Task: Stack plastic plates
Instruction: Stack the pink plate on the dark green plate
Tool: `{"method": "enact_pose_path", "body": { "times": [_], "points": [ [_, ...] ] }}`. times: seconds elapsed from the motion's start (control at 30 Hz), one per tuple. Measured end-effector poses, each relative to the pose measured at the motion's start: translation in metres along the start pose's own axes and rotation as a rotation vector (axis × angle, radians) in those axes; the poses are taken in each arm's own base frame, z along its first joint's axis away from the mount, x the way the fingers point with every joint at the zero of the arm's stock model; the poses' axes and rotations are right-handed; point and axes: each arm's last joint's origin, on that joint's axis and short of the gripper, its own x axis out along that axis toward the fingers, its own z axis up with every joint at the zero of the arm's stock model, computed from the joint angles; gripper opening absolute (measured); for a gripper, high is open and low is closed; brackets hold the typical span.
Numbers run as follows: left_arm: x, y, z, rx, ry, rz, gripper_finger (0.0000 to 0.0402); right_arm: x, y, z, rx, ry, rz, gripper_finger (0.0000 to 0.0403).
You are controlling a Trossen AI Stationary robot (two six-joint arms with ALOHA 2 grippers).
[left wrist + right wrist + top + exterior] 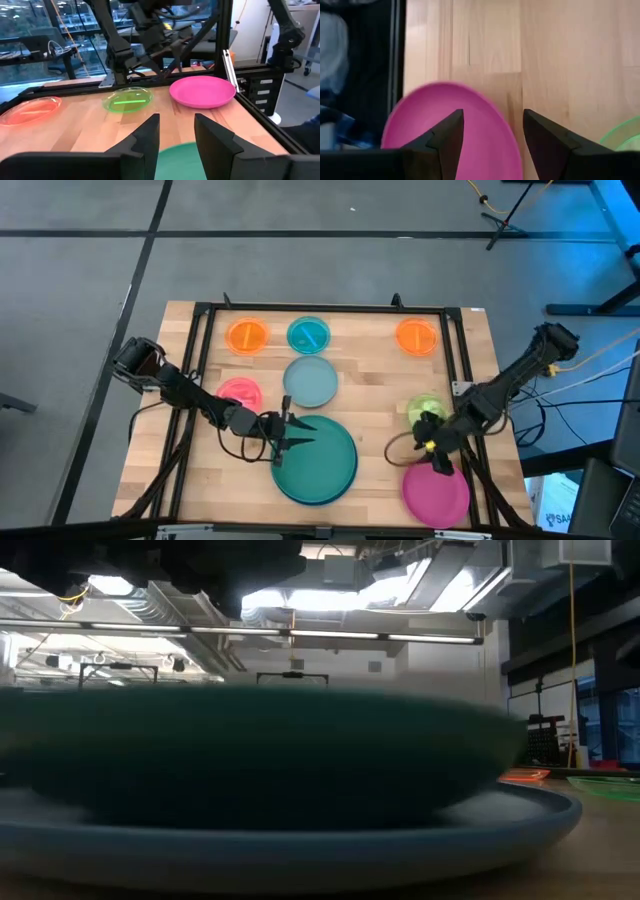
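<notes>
I expect the plate to tilt when I lift it, because my right gripper is over just the far edge (440, 470) of the wide magenta plate (436, 496).
A large green plate (318, 462) lies on a large blue plate (420, 840) at the near middle of the table; in the low view the green plate (250, 755) fills the picture. My left gripper (288, 436) is open over the green plate's left rim (179, 159). My right gripper (436, 456) is open above the far edge of the magenta plate (437, 494), which lies flat at the near right and also shows in the right wrist view (485, 135). A small lime plate (425, 408) lies just beyond it.
A pale teal plate (311, 381) lies mid-table and a small pink plate (240, 393) to its left. Two orange plates (247, 337) (417, 337) and a small teal plate (308, 334) line the far edge. A black frame (330, 308) borders the table.
</notes>
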Motion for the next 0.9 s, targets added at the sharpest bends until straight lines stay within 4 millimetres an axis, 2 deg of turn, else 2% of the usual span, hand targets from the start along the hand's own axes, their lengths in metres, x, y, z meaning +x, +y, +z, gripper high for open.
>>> {"method": "enact_pose_path", "body": {
  "times": [0.17, 0.33, 0.77, 0.9],
  "points": [
    [0.001, 0.003, 0.000, -0.004, 0.000, 0.012, 0.0115, 0.010, 0.008, -0.011, -0.079, -0.010, -0.088, 0.0198],
    [0.001, 0.003, 0.000, -0.004, 0.001, 0.011, 0.0115, 0.024, 0.007, -0.018, -0.112, 0.059, -0.170, 0.0198],
    [0.001, 0.003, 0.000, -0.006, 0.000, 0.011, 0.0114, 0.057, 0.005, -0.024, -0.115, 0.212, -0.230, 0.0197],
    [0.001, 0.003, 0.000, -0.006, 0.000, 0.011, 0.0114, 0.062, 0.004, -0.025, -0.112, 0.235, -0.231, 0.0170]
  ]
}}
